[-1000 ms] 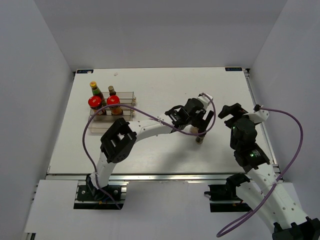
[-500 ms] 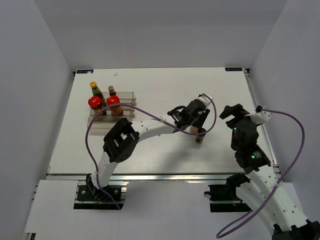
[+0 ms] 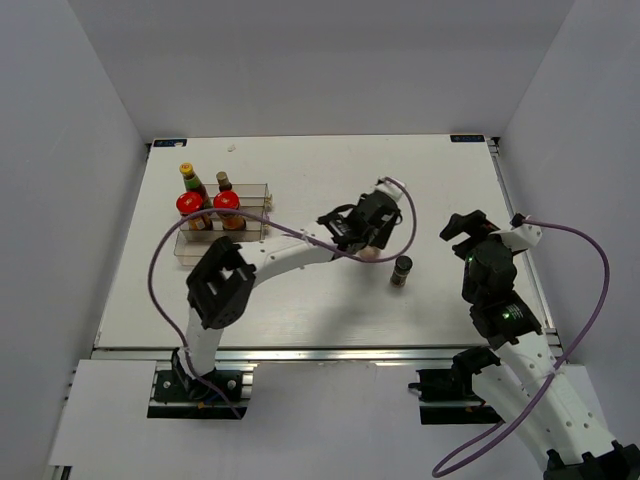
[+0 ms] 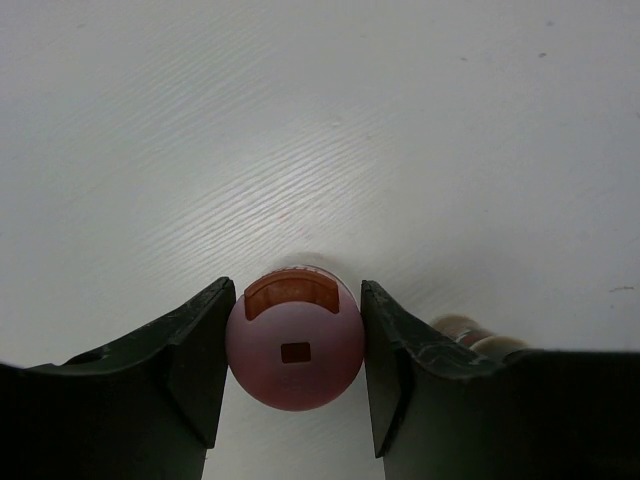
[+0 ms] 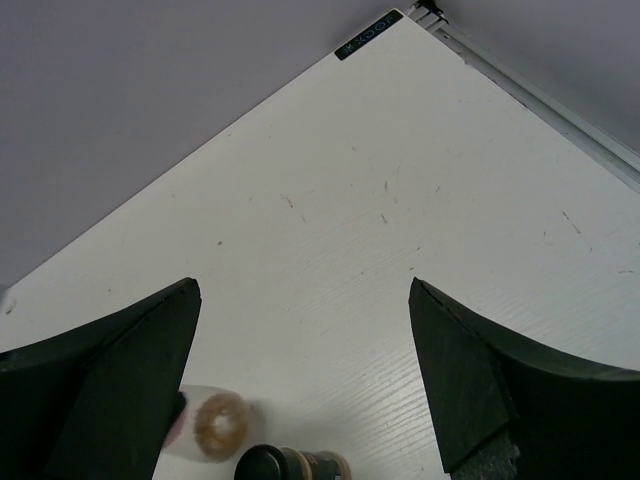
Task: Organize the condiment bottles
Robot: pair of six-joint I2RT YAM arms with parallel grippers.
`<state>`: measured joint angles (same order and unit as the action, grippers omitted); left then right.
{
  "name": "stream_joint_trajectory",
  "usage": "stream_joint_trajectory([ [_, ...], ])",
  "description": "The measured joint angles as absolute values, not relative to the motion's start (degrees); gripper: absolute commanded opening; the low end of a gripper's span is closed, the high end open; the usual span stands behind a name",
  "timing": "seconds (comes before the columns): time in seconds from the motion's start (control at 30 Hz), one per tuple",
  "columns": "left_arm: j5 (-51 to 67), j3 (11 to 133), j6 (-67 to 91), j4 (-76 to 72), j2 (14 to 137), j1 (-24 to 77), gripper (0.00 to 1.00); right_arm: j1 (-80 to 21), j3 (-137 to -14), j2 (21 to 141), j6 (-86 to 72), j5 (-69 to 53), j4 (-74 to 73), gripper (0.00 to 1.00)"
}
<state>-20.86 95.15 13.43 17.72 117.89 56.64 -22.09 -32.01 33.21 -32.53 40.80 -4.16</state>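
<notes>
I should next carry the pink-capped bottle point(image 4: 295, 340) by its cap in my left gripper until its base rests in the clear rack's front row point(image 3: 190, 250), since that is empty.
My left gripper point(image 3: 368, 243) point(image 4: 297, 297) is shut on the pink-capped bottle point(image 4: 295, 345), a finger pressed to each side of its round cap. In the right wrist view the pale body and brownish base of this bottle point(image 5: 212, 428) show at the bottom left. The dark-capped bottle point(image 3: 401, 270) point(image 5: 290, 466) stands alone on the table, just right of the left gripper. Both red-lidded jars point(image 3: 188, 205) point(image 3: 226, 200), the yellow-capped bottle point(image 3: 187, 177) and a small dark-topped bottle point(image 3: 223, 182) are at the clear rack point(image 3: 252, 227). My right gripper point(image 3: 467, 226) point(image 5: 302, 290) hangs open over bare table, holding nothing.
The rack stands at the far left of the white table point(image 3: 330, 170). Grey walls close in the back and both sides. The left arm's purple cable point(image 3: 160, 260) loops above the table's left half. The table's far right corner point(image 5: 420, 12) shows in the right wrist view.
The left gripper closed on the pink-capped bottle and carried it left and back, away from the dark-capped bottle, which stayed put. The right arm barely moved.
</notes>
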Motion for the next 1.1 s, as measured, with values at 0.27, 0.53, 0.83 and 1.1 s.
stream_joint_trajectory([
  [0.27, -28.3, 78.0, 20.6, 21.6, 93.2, 43.6, 0.22, -22.1, -32.0, 33.1, -32.4, 40.8, -4.4, 0.89],
  [0.53, -36.9, 70.6, 31.5, 31.9, 76.7, 31.5, 0.22, -21.8, -32.0, 35.8, -31.3, 40.8, -4.5, 0.89],
  [0.83, -42.6, 64.3, 38.7, 37.9, 71.5, 17.0, 0.26, -21.8, -32.0, 36.1, -31.0, 41.3, -4.5, 0.89],
  [1.1, -42.3, 62.1, 37.5, 34.5, 71.5, 8.6, 0.26, -21.6, -32.0, 36.1, -30.7, 42.1, -4.5, 0.89],
])
